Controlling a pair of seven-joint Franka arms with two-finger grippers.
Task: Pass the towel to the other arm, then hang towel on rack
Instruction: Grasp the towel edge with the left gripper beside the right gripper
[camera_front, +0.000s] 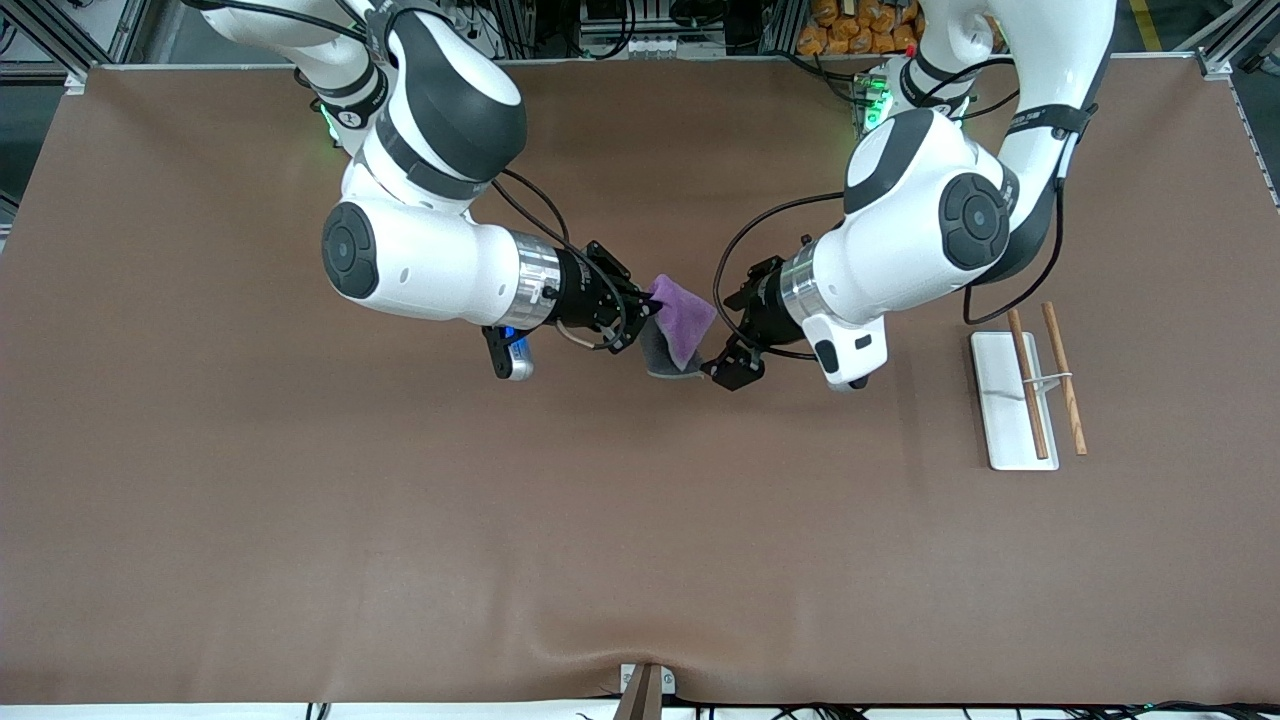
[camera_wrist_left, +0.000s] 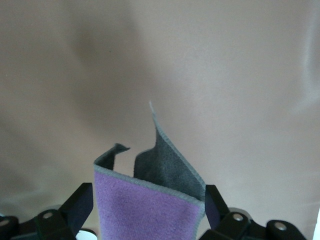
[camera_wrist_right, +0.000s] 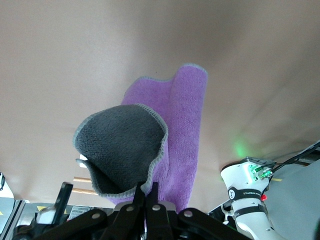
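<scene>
I expect the purple towel (camera_front: 685, 317) to stay bunched in folds when I carry it with my left gripper, because the towel already curves around its grey back (camera_wrist_left: 167, 169).
A purple towel with a grey back (camera_front: 682, 325) hangs in the air over the middle of the table. My right gripper (camera_front: 648, 312) is shut on one edge of it; in the right wrist view the towel (camera_wrist_right: 185, 130) spreads out from the pinched jaws of the right gripper (camera_wrist_right: 150, 189). My left gripper (camera_front: 718, 333) is open at the towel's other end. In the left wrist view the towel (camera_wrist_left: 150, 210) lies between the spread fingers (camera_wrist_left: 80, 205) of the left gripper (camera_wrist_left: 147, 202). The rack (camera_front: 1000, 400) stands toward the left arm's end of the table.
The rack's two wooden rods (camera_front: 1028, 395) lie along its white base, joined by a thin crosspiece. The brown table cover (camera_front: 600, 520) stretches wide on every side of the grippers. A small bracket (camera_front: 645, 685) sits at the table's front edge.
</scene>
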